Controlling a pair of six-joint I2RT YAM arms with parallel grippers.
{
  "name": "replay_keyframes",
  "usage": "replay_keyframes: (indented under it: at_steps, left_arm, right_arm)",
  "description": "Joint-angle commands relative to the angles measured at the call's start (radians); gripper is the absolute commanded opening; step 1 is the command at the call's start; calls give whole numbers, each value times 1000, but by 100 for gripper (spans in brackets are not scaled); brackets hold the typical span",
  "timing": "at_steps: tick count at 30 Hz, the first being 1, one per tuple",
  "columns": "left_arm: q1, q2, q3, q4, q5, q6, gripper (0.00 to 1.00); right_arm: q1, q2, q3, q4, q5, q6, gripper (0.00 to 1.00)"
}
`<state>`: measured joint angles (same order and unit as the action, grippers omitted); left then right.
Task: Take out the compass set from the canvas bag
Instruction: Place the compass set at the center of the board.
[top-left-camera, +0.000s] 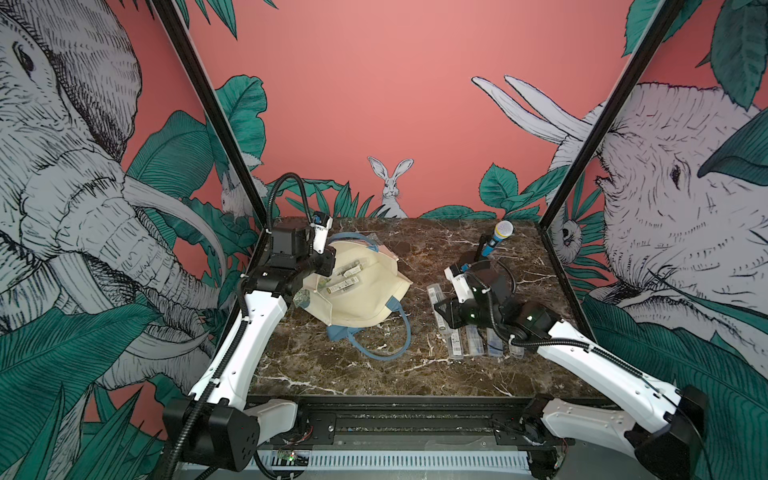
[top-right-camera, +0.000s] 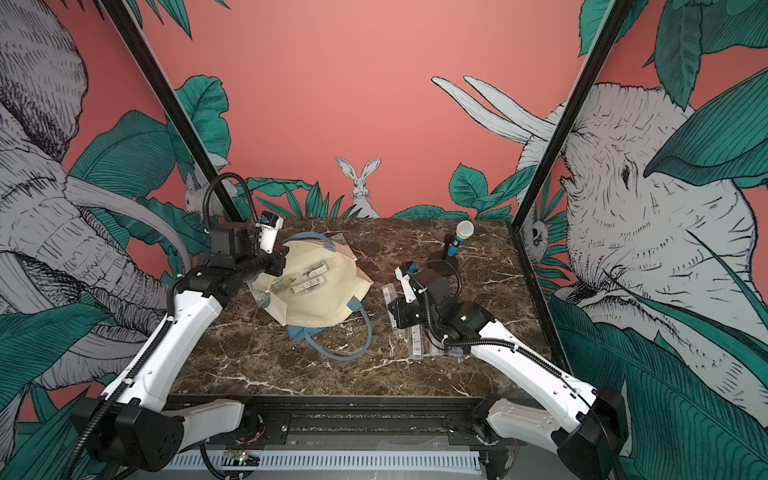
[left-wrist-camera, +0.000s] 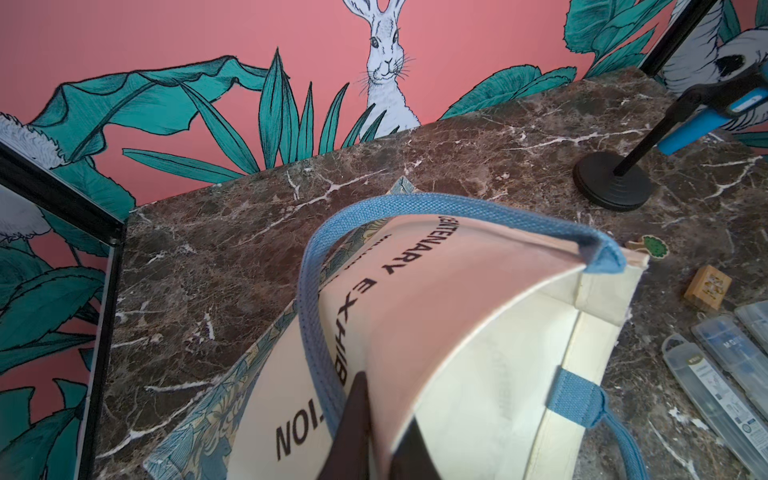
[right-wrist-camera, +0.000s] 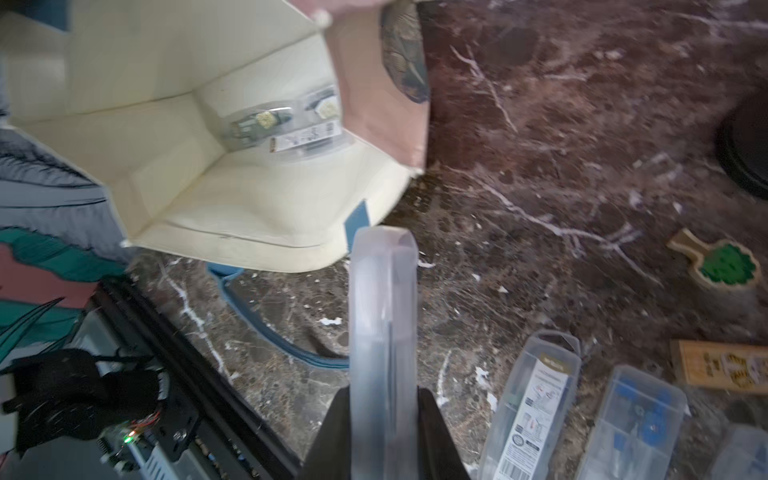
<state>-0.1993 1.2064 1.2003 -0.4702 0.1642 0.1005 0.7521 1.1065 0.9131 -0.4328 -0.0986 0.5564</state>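
My right gripper is holding the compass set clear of the canvas bag, and the table beside the other sets is free, so it should keep lowering until touchdown.
The cream canvas bag stands upright on the marble table, mouth gaping upward. My left gripper is shut on the bag's raised upper wall, holding the mouth up. Several clear-cased compass sets rest inside the bag. My right gripper hovers to the right of the bag, shut on one clear compass set case held on edge. Several more compass sets lie side by side beneath that arm.
A blue microphone on a black stand rises at the back right. A wooden block and a small wooden tree piece lie between the stand and the cases. One blue bag handle loops across the table toward the front.
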Motion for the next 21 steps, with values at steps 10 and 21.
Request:
replay_keyframes:
  at_steps: [10, 21]
  left_arm:
    - [3, -47, -41, 55, 42, -2, 0]
    - [3, -57, -43, 53, 27, -7, 0]
  right_arm:
    - [8, 255, -180, 395, 39, 217, 8]
    - [4, 296, -269, 469, 50, 259, 14]
